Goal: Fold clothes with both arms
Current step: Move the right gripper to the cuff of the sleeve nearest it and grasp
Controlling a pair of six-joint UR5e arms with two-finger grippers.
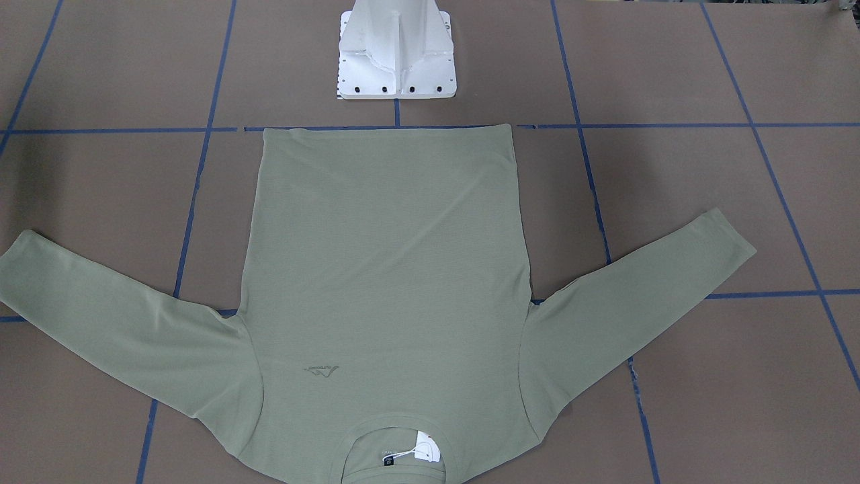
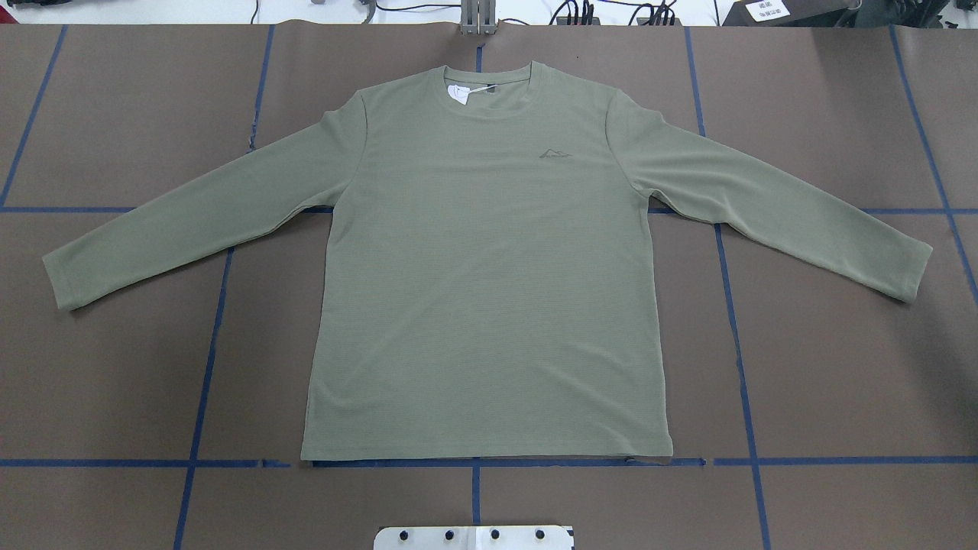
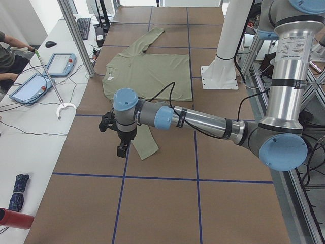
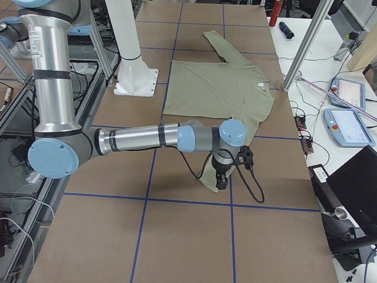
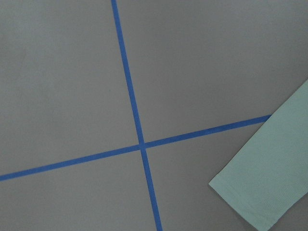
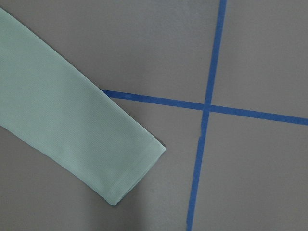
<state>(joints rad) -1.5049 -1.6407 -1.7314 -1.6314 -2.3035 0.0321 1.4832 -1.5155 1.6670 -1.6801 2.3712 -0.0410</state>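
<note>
The cuff is flat and clear of the shirt's body, so my right gripper should keep going down until it closes on the middle of the cuff's edge.
The clothes are one sage-green long-sleeved shirt [image 2: 489,267] lying flat and face up on the brown table, both sleeves spread outward, its collar on the far side from the robot's base. In the front-facing view the shirt [image 1: 386,269] shows its white tag at the collar. My left gripper [image 3: 122,149] hangs above the table by one sleeve's cuff [image 5: 262,185]. My right gripper [image 4: 221,180] hangs by the other cuff [image 6: 125,168]. Both grippers show only in the side views, so I cannot tell whether they are open or shut. Neither wrist view shows fingers.
The white pedestal base [image 1: 396,54] stands just past the shirt's hem. Blue tape lines [image 2: 206,382] grid the table. A side bench holds tablets [image 3: 60,64], cables and a person's arm [image 3: 10,57]. A laptop [image 4: 353,188] sits at that bench's other end.
</note>
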